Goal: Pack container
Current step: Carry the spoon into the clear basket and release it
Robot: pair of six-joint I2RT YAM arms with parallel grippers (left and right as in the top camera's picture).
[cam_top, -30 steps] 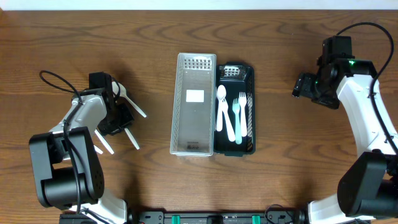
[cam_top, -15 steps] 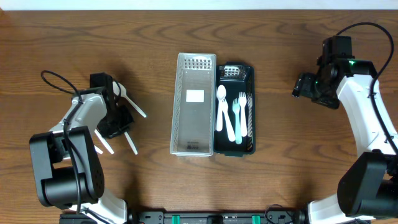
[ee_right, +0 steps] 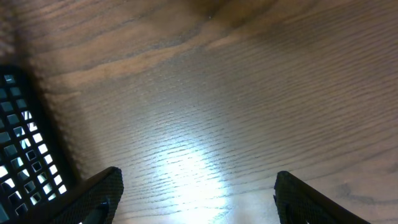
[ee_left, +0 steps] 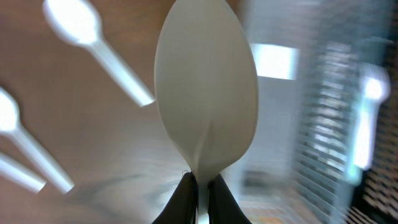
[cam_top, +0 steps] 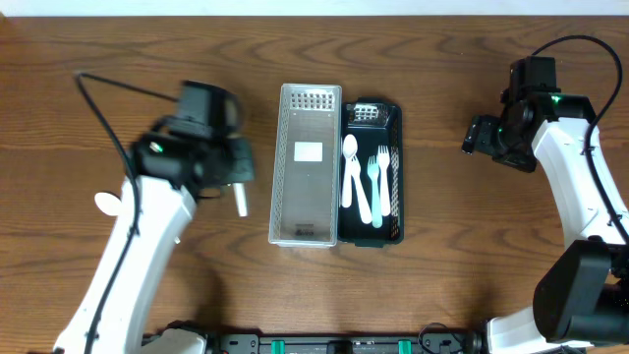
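Note:
My left gripper should keep going to the empty container's bottom [cam_top: 304, 193] and let go there, because the white plastic spoon [cam_top: 241, 200] is in line with the clear mesh container's length.
My left gripper [cam_top: 236, 179] is shut on a white plastic spoon [cam_top: 239, 203] and holds it above the table just left of the clear mesh container [cam_top: 278, 167]. In the left wrist view the spoon's bowl [ee_left: 206, 93] fills the middle, pinched at its neck by the shut fingers [ee_left: 199, 194]. The black tray [cam_top: 400, 147] beside the container holds a white spoon [cam_top: 350, 165] and forks [cam_top: 374, 189]. My right gripper [cam_top: 480, 138] is open and empty over bare wood at the far right, its fingers [ee_right: 199, 205] wide apart.
White spoons lie on the table at the far left. The left wrist view shows loose spoons [ee_left: 93, 43] on the wood, blurred. A corner of the black tray [ee_right: 18, 137] shows at the left of the right wrist view.
My left arm has lifted a spoon from the pile at the far left and swung right, up to the clear container. The right arm has not moved.

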